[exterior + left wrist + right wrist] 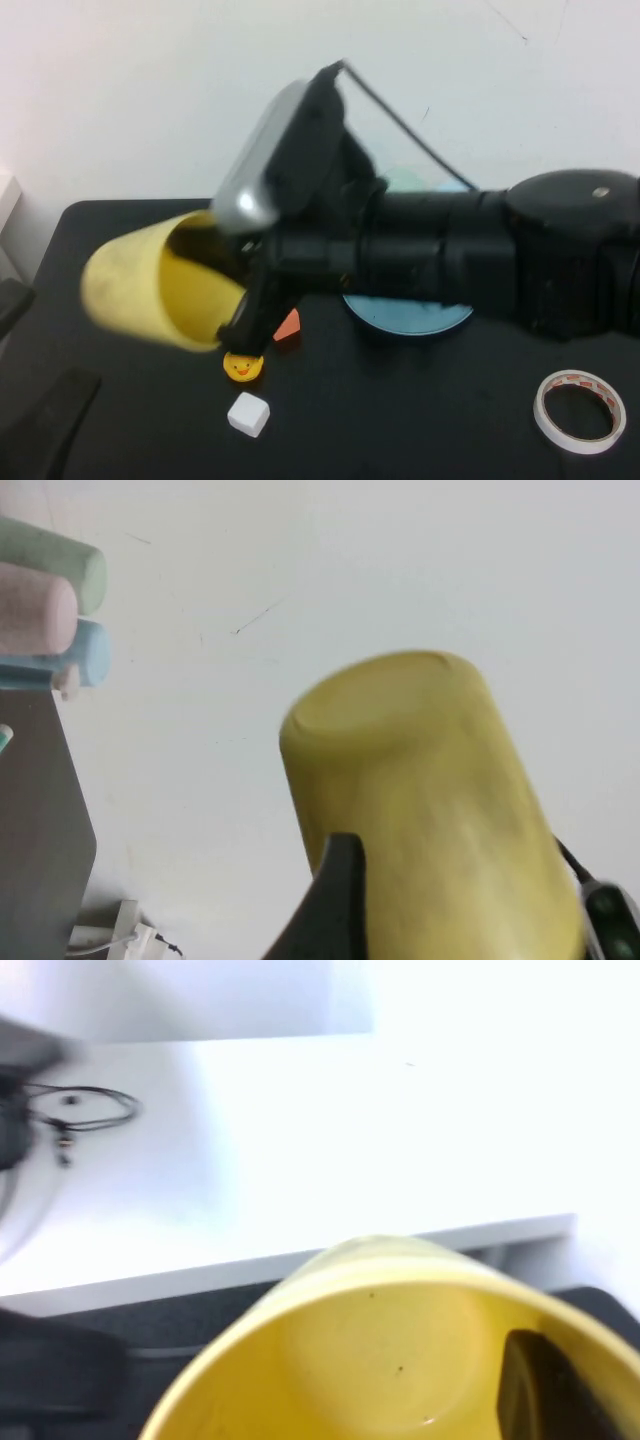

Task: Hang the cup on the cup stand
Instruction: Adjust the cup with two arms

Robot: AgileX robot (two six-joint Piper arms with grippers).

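Note:
A finger of my right gripper is inside the yellow cup's opening point(203, 292), so my left gripper should grab the cup by its outside point(128, 278) and turn it opening down so it can be hung.
My right gripper point(228, 290) is shut on the rim of the yellow cup point(150, 285), which it holds in the air on its side above the table's left half, base pointing left. One finger point(540, 1390) is inside the cup point(380, 1350); the other finger point(340, 900) presses its outer wall point(420, 780). The teal cup stand point(420, 318) sits behind and right of the cup, mostly hidden by my right arm. In the left wrist view, pale green, pink and blue cups point(50, 610) hang on it. My left gripper point(40, 425) is a dark shape at the lower left, apart from the cup.
On the black table point(400, 420) lie a white cube point(248, 413), a yellow toy duck point(242, 366) and an orange piece point(288, 326) below the held cup. A roll of tape point(580, 410) lies at the front right. A white wall stands behind the table.

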